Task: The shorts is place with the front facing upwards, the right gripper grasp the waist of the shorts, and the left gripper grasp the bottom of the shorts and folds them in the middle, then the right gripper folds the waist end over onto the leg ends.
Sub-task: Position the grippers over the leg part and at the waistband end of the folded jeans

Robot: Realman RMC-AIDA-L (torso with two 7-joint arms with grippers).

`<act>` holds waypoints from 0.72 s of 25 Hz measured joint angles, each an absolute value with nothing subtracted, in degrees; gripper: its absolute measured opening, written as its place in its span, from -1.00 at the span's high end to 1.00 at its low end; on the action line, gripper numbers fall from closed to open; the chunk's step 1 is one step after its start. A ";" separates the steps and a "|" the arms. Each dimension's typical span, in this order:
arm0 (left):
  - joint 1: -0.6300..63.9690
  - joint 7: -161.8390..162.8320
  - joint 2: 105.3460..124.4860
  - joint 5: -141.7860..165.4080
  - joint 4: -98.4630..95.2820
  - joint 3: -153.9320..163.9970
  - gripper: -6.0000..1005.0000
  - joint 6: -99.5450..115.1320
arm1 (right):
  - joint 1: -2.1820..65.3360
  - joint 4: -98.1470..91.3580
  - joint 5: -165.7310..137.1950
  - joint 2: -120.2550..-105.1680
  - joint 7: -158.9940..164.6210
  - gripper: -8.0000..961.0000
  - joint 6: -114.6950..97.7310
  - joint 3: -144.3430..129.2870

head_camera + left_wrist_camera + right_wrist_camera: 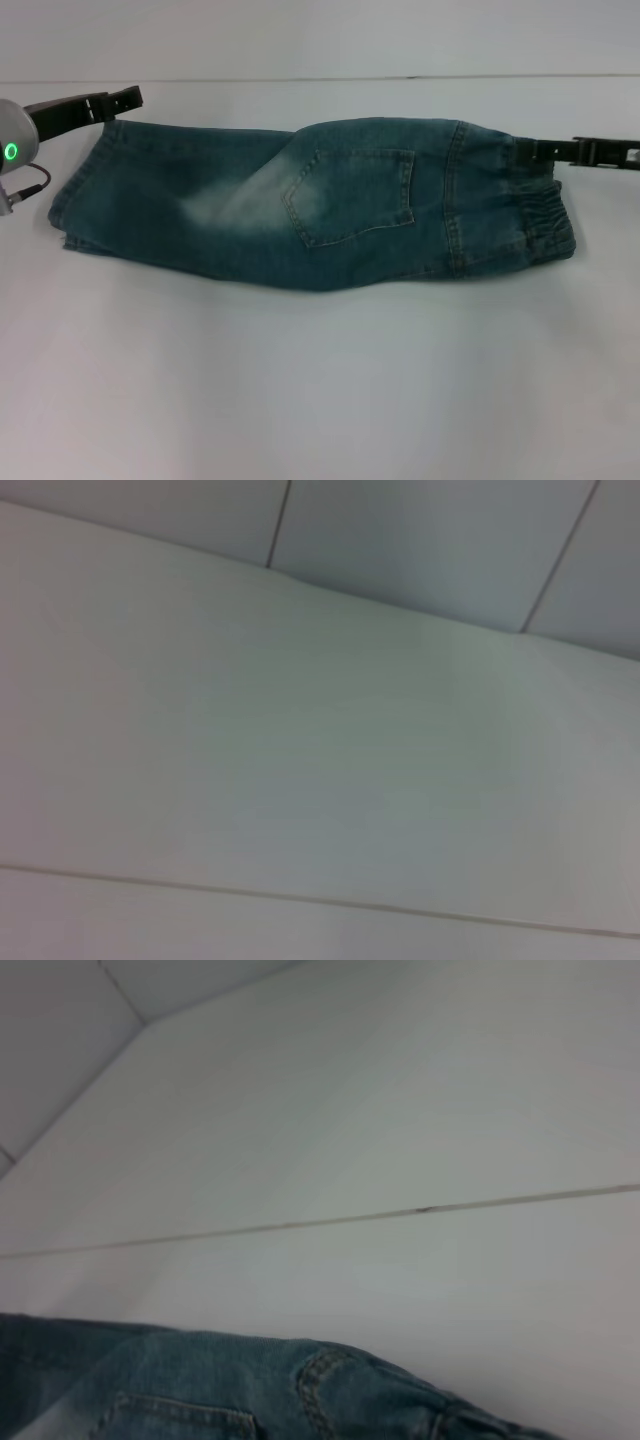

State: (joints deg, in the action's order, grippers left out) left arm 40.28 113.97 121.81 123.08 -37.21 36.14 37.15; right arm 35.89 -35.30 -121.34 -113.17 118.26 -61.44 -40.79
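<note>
My right gripper needs to come back from the waist's far edge, where it is now, and grip the waist end's middle before folding it over, because the shorts lie folded lengthwise.
The blue-green denim shorts lie across the white table, folded lengthwise, with a patch pocket facing up. The gathered elastic waist is at the right end. The bottom of the shorts, the hemmed leg ends, is at the left end. My left gripper sits just beyond the far corner of the leg ends. My right gripper hovers open above the far edge of the waist. A strip of the shorts shows in the right wrist view. The left wrist view holds only table and wall.
The table's far edge meets a pale wall behind the shorts. The white left arm, with a green ring light, stands at the left border. Bare tabletop stretches in front of the shorts.
</note>
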 joint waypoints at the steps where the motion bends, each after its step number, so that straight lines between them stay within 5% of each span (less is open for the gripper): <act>1: 40.09 113.46 121.81 122.47 -37.37 36.14 -0.67 37.83 | 36.11 -36.04 -122.65 -112.72 119.91 -0.71 -62.84 -40.79; 12: 36.01 103.76 121.82 114.51 -40.97 35.66 -0.77 54.88 | 38.49 -40.32 -129.65 -107.49 132.51 -0.70 -72.38 -40.86; 18: 35.55 102.95 121.85 114.18 -40.78 35.69 -0.77 55.81 | 40.98 -43.69 -134.40 -106.83 136.47 -0.68 -76.68 -40.87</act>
